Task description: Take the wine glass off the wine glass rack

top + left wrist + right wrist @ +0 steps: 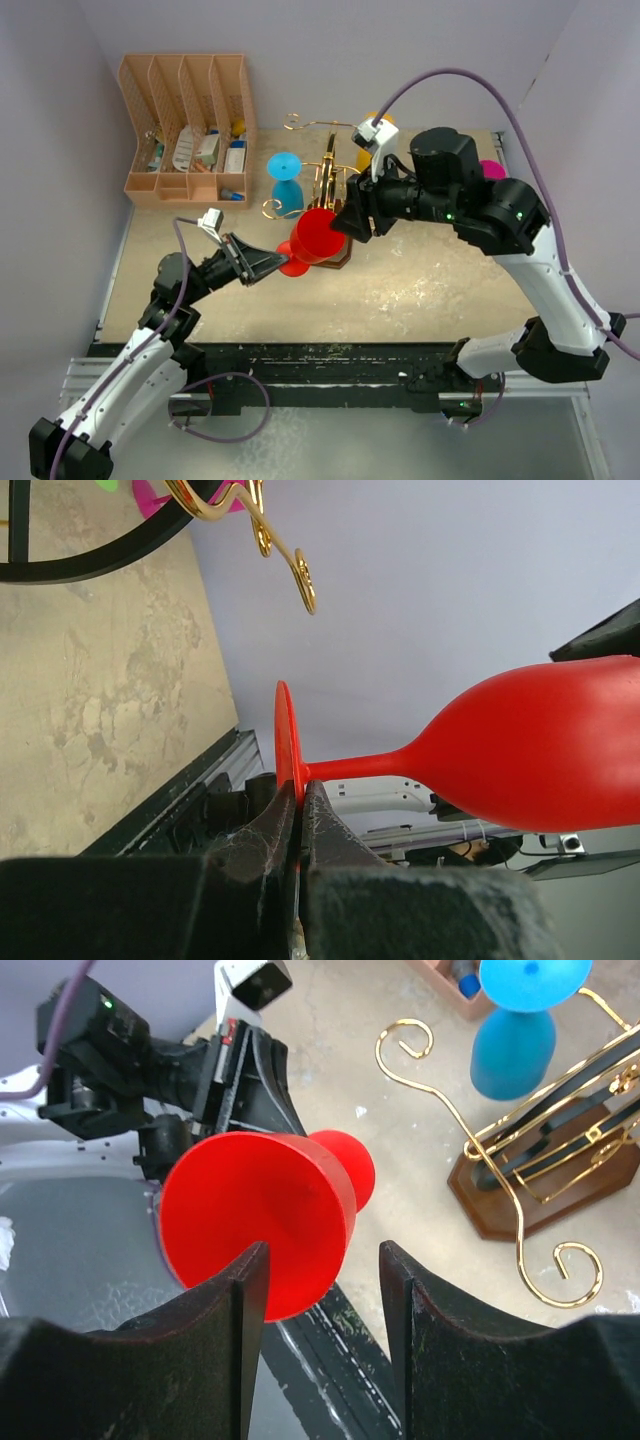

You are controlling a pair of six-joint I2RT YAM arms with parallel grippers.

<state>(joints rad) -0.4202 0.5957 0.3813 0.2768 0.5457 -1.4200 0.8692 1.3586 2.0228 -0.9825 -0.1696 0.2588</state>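
My left gripper is pinching the foot that the red wine glass must stand on, so next my right gripper grabs the bowl's rim and puts the glass down.
A red wine glass lies sideways in the air just in front of the wine glass rack, a gold wire stand on a dark brown base. My left gripper is shut on the glass's round foot; the bowl points away to the right. In the right wrist view the red glass is apart from the rack's scroll arms. My right gripper is open, with the bowl's rim just beyond its left finger. In the top view the right gripper is beside the bowl.
A blue wine glass is at the rack's left side, foot up; it also shows in the right wrist view. A tan slotted file organiser stands at the back left. Pink and yellow objects lie behind the right arm.
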